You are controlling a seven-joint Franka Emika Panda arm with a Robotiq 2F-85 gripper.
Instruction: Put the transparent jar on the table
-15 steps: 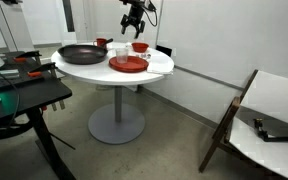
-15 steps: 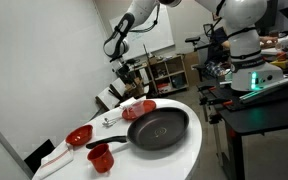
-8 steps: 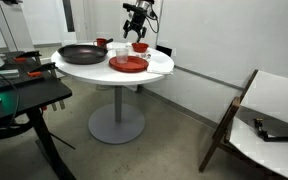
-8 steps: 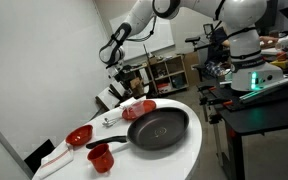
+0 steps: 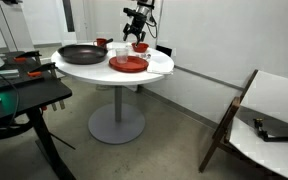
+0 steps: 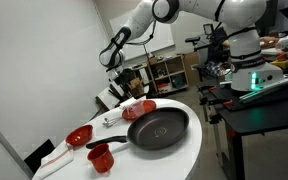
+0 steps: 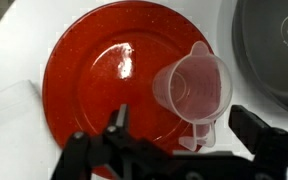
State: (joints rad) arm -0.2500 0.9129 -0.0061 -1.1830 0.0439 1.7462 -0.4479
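Observation:
My open fingers are on either side of the transparent jar (image 7: 196,85), which stands upright, so I should keep lowering my gripper until the fingers reach the jar's side (image 7: 176,92), and then close them.
The transparent jar (image 7: 194,88) is a small clear cup with a side handle. It stands upright at the right edge of a red plate (image 7: 99,85), partly over the plate's rim. My gripper (image 7: 184,125) is open and empty, hanging above the jar with a finger on each side of it, not touching. In an exterior view the gripper (image 5: 135,20) hovers over the round white table (image 5: 159,66) and the jar (image 5: 121,51) shows plainly on top of the plate (image 5: 128,64). In an exterior view the gripper (image 6: 129,93) is above the table's far end (image 6: 189,150).
A black frying pan (image 5: 81,54) lies on the table next to the plate, also in the wrist view (image 7: 274,45). A red bowl and a red cup (image 6: 101,157) stand on the table. A black desk (image 5: 24,95) and a wooden chair (image 5: 259,110) stand nearby.
My gripper has come down a little toward the table. The jar and the other things have not moved.

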